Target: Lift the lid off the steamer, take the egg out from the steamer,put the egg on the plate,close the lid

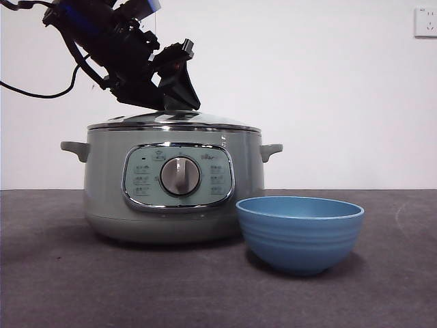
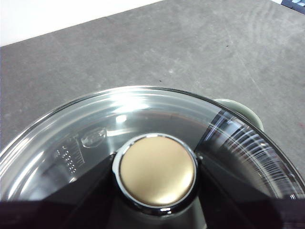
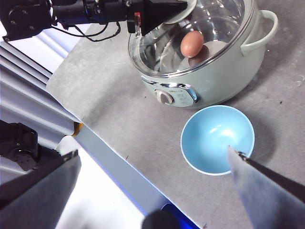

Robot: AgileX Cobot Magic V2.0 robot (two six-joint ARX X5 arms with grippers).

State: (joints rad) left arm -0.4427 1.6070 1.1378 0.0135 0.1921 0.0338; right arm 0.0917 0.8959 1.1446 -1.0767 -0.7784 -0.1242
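My gripper will leave an empty steamer (image 1: 174,178) behind when it lifts the egg out, because the darker brown shape (image 3: 199,57) is the egg's reflection in the shiny pot.
The sage-green steamer (image 1: 109,195) (image 3: 214,81) stands on the grey table with the lid (image 1: 174,121) (image 2: 143,109) (image 3: 224,19) resting on its rim. The lid is clear glass with a chrome edge and a round knob (image 2: 157,170). My left gripper (image 1: 174,102) (image 2: 157,164) is down on top of the lid, one black jaw pressed against each side of the knob. A brown egg (image 3: 192,44) shows through the glass inside the pot. The plate (image 1: 300,232) (image 3: 217,138), a blue bowl, sits in front of the steamer, toward its right. My right gripper (image 3: 152,151) hangs high above the table, open and holding nothing.
A white wall with a socket (image 1: 425,22) stands behind the table. The table's near edge (image 3: 109,157) runs diagonally below the right wrist camera. The steamer's side handle (image 1: 271,150) juts out above the bowl.
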